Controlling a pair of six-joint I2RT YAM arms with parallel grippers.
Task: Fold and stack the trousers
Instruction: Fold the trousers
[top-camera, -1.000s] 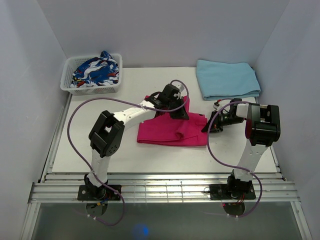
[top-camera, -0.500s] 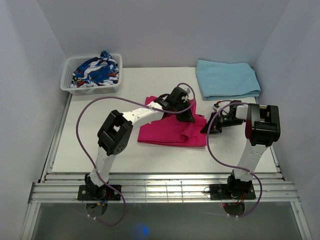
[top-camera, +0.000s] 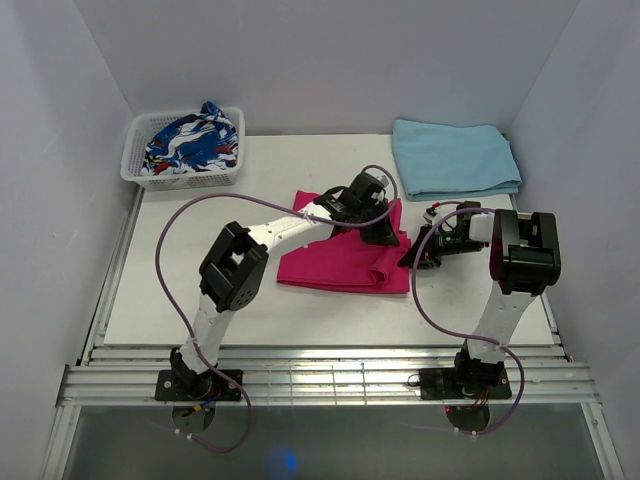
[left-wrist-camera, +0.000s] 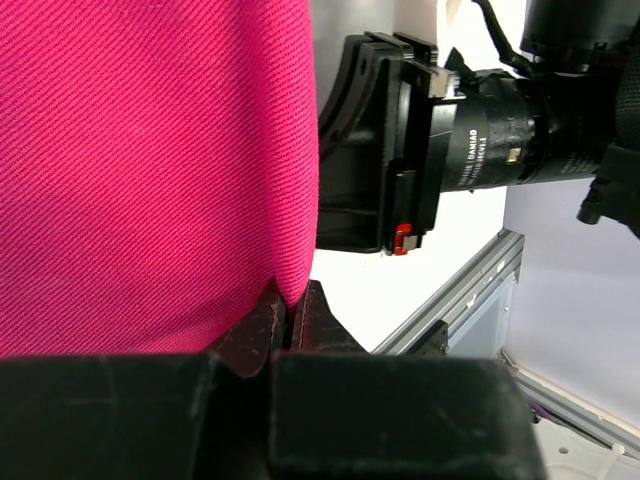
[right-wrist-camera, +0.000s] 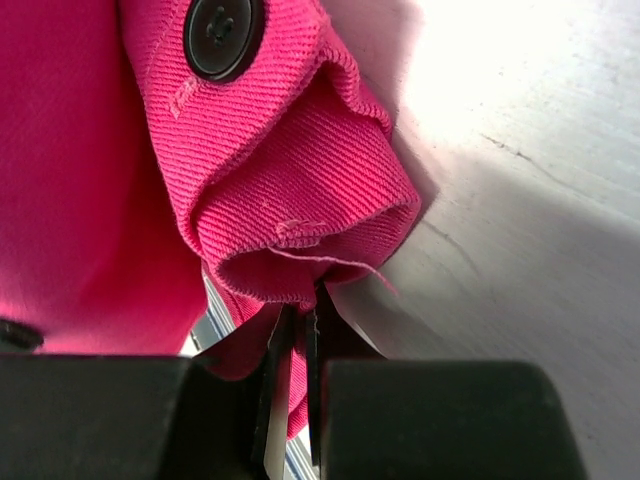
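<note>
The trousers' hem (left-wrist-camera: 285, 190) is smooth and close to the waistband corner (right-wrist-camera: 305, 195) that the robot's right gripper holds, so the left gripper continues to go toward that corner and lets go there.
The magenta-pink trousers (top-camera: 345, 262) lie partly folded on the white table, just right of centre. My left gripper (top-camera: 380, 232) reaches over them to their upper right edge and is shut on a hem of the trousers (left-wrist-camera: 150, 170). My right gripper (top-camera: 412, 256) comes in low from the right and is shut on the buttoned waistband corner of the trousers (right-wrist-camera: 290, 180). A black button (right-wrist-camera: 222, 34) shows on that bunched corner. The two grippers sit close together at the trousers' right end.
A light blue folded cloth (top-camera: 455, 158) lies at the back right. A white basket (top-camera: 135, 165) holding a blue-white-red patterned garment (top-camera: 192, 140) stands at the back left. The table's slatted metal front rail (top-camera: 320, 380) runs along the near edge.
My left gripper has carried its pink hem rightward toward the right gripper, laying fabric over the lower layer. The right gripper has barely moved.
</note>
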